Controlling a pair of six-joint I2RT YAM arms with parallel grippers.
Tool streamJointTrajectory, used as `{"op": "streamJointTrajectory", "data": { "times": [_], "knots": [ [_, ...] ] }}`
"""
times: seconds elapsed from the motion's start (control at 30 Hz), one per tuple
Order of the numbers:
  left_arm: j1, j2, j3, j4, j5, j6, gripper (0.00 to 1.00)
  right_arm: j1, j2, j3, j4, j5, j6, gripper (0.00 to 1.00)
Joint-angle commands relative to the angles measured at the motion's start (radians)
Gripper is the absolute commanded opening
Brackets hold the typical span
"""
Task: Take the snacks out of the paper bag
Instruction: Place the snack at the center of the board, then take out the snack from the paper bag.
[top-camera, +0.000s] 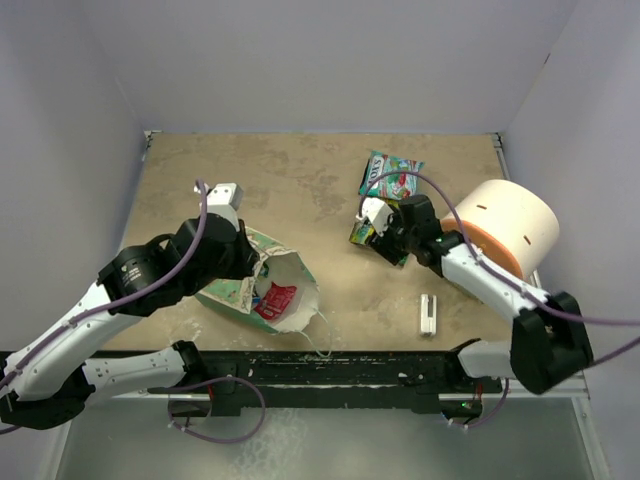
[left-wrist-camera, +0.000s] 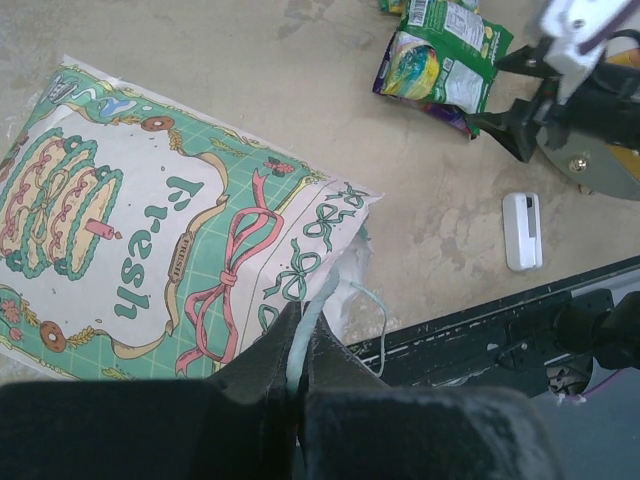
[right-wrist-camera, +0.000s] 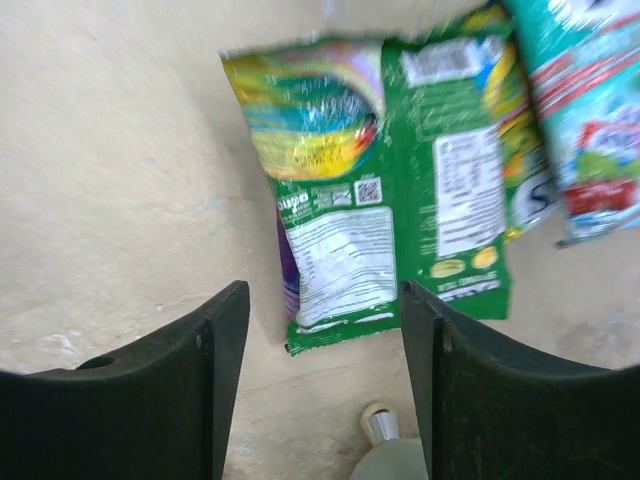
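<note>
My left gripper is holding the paper bag's opening (top-camera: 295, 282) open over the red packet (top-camera: 275, 301). My right gripper should next move over to the bag and reach in until it closes on the red packet.
The mint-green paper bag (top-camera: 236, 291) (left-wrist-camera: 150, 220) lies on its side at the left with its white mouth facing the near edge. A red snack packet (top-camera: 278, 300) shows inside the mouth. My left gripper (top-camera: 247, 262) (left-wrist-camera: 300, 312) is shut on the bag's handle. Right of centre, several snacks lie on the table. Among them are a teal-green packet (top-camera: 390, 178) (right-wrist-camera: 590, 110) and two green packets (right-wrist-camera: 340, 200) (right-wrist-camera: 460, 170) overlapping a purple one (right-wrist-camera: 287, 270). My right gripper (top-camera: 372, 226) (right-wrist-camera: 322, 300) hovers open above the green packets, with nothing between its fingers.
A big cream cylinder with an orange end (top-camera: 510, 230) lies at the right, behind the right arm. A small white stick (top-camera: 428, 314) (left-wrist-camera: 523, 230) lies near the front edge. The black base rail (top-camera: 330, 370) runs along the near edge, and walls close in the other three sides of the table.
</note>
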Motion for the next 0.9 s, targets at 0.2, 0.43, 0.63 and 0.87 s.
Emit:
{"op": "streamJointTrajectory", "data": {
  "times": [0.2,0.43,0.63,0.87],
  "knots": [
    [0.002,-0.003,0.000,0.027,0.029,0.002,0.00,0.168,-0.410,-0.023,-0.026,-0.384,-0.102,0.67],
    [0.003,-0.011,-0.003,-0.007,0.020,-0.021,0.00,0.338,-0.531,-0.147,0.168,-0.609,-0.190,0.62],
    [0.002,-0.032,-0.007,-0.062,0.026,-0.079,0.00,0.516,-0.333,-0.097,0.180,-0.546,-0.377,0.59],
    [0.003,-0.039,-0.019,-0.146,0.066,-0.188,0.00,0.650,-0.121,-0.072,0.339,-0.461,-0.516,0.58]
  ]
}}
